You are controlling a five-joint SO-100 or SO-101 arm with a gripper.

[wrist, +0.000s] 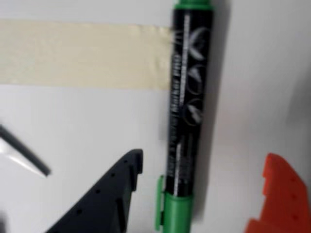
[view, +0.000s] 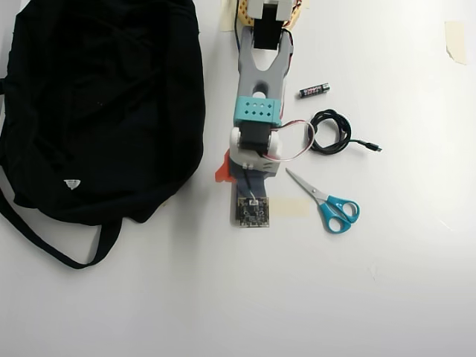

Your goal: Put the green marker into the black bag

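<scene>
My gripper is going to lift the green marker (wrist: 186, 116), and the marker will come free because the beige tape (wrist: 163, 57) stops at the side of the marker's dark body and leaves the body's top uncovered.
The green marker (wrist: 188, 111) lies on the white table, its dark barrel running top to bottom of the wrist view with the clipped green cap at the bottom. My gripper (wrist: 204, 158) is open and straddles it. The black finger (wrist: 109, 194) is left of the marker and the orange finger (wrist: 282, 194) is right of it, and neither touches it. In the overhead view the arm (view: 259, 111) covers the marker, and only the orange finger (view: 223, 169) pokes out. The black bag (view: 104, 104) lies at the left, beside the arm.
Blue-handled scissors (view: 327, 202), a coiled black cable (view: 331, 132) and a small battery (view: 314, 90) lie right of the arm. A strip of beige tape (wrist: 82, 56) runs under the marker's upper part. The bag's strap (view: 52, 242) loops toward the lower left.
</scene>
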